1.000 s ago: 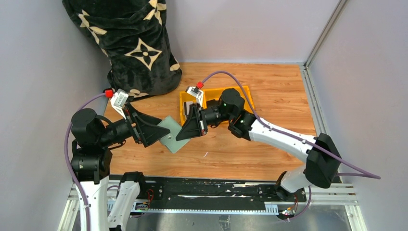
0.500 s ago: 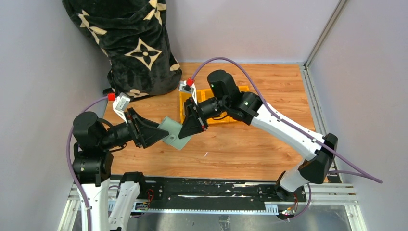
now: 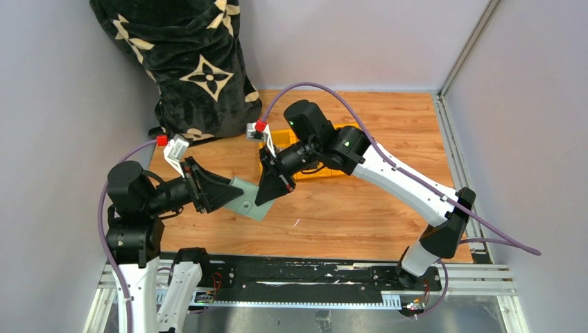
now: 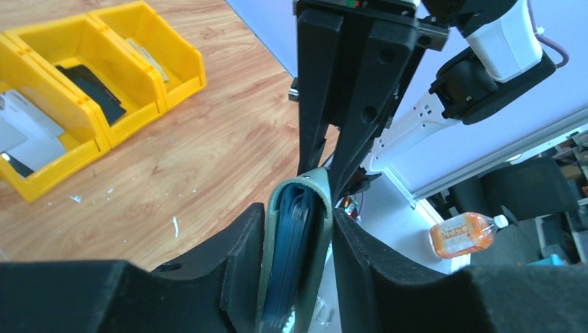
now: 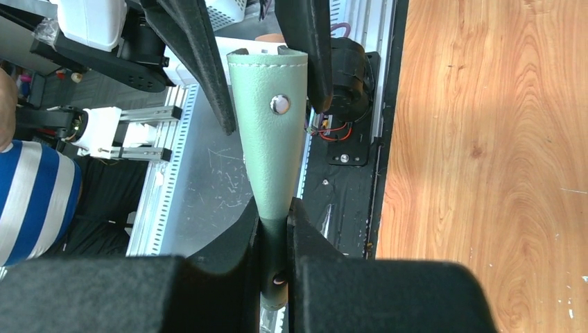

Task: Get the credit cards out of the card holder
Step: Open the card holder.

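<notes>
The snap tab (image 3: 246, 206) is closed across the card holder, so my right gripper should move off the card holder's edge and pull the snap tab open before it takes the credit cards.
The sage-green card holder (image 3: 245, 197) hangs above the wooden table between my two grippers. In the left wrist view the card holder (image 4: 298, 239) is seen edge-on, with bluish sleeves inside, and my left gripper (image 4: 299, 215) has a finger on each side. My right gripper (image 5: 276, 208) is shut on the opposite edge of the card holder (image 5: 270, 139), whose snap stud faces the camera. From above, the left gripper (image 3: 232, 195) and right gripper (image 3: 266, 196) point at each other. A pale credit card (image 4: 28, 135) lies in the yellow tray (image 4: 104, 142); cards inside the holder are hidden.
The yellow three-compartment tray (image 3: 319, 173) sits behind the right arm and also holds a black item (image 4: 90, 87). A black patterned bag (image 3: 187, 62) stands at the back left. Grey walls enclose the table, with a metal rail (image 3: 298, 277) along the near edge.
My left gripper's jaws have narrowed around the card holder. The right arm swung back and left, keeping its grip, and the holder shifted slightly left.
</notes>
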`<action>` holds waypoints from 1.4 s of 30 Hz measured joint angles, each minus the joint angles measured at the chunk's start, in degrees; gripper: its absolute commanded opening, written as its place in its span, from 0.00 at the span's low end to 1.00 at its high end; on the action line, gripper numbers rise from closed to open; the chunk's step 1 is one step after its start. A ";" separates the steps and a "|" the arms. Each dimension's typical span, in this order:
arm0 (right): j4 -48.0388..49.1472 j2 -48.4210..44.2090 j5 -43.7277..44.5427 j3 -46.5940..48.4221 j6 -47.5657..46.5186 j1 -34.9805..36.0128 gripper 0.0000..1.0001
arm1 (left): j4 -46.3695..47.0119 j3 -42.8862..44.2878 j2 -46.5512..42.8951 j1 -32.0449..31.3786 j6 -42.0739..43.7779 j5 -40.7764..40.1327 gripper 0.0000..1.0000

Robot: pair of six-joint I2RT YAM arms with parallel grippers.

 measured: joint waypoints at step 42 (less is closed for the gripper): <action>18.51 -18.84 37.24 -15.65 11.52 4.92 0.72 | 0.26 -2.99 -0.83 0.00 -7.23 -18.93 0.00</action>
